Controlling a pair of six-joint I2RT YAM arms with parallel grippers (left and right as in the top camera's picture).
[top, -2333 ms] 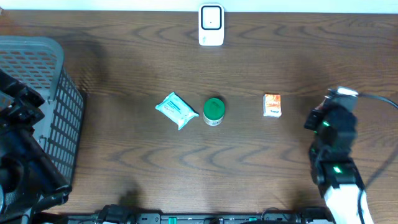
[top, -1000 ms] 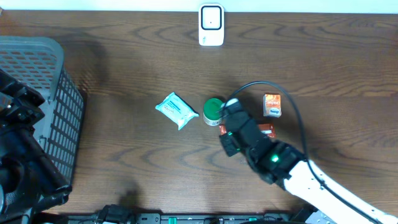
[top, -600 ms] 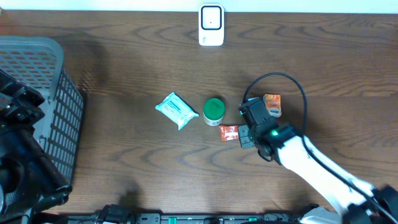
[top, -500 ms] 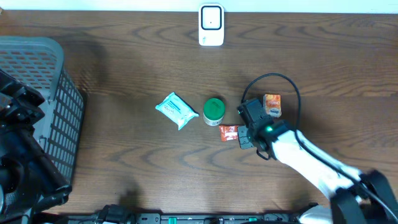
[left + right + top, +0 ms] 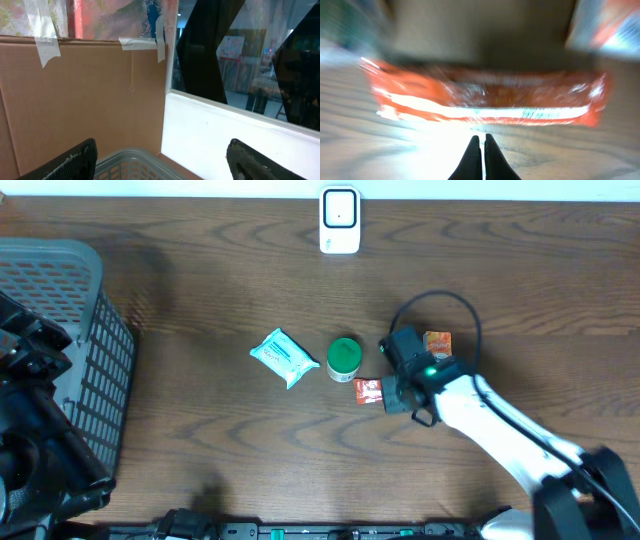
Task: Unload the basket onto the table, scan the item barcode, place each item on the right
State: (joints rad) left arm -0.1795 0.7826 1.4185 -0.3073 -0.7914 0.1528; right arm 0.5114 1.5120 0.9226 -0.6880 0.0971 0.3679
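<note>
My fingers are shut, and the red snack packet (image 5: 485,100) lies crosswise in front of them. So my right gripper should turn it round, then open and take it a little nearer the end (image 5: 362,391) by the green-lidded jar.
A red snack packet (image 5: 368,391) lies flat on the table just below the green-lidded jar (image 5: 344,356). My right gripper (image 5: 390,392) is shut and empty, its tips beside the middle of the packet's long edge. In the right wrist view the packet (image 5: 485,97) stretches blurred across the frame just ahead of the closed fingertips (image 5: 481,140). The white scanner (image 5: 340,220) stands at the far edge, centre. My left gripper (image 5: 161,145) is open and holds nothing above the grey basket (image 5: 135,159).
A light blue wipes pack (image 5: 285,358) lies left of the jar. An orange box (image 5: 438,347) sits right behind my right wrist. The grey basket (image 5: 60,300) fills the left side, with my left arm (image 5: 35,410) over it.
My right arm has swung in from the right edge to the table's middle. The red packet, absent in the earliest frame, now lies by the jar. The left arm has not moved.
</note>
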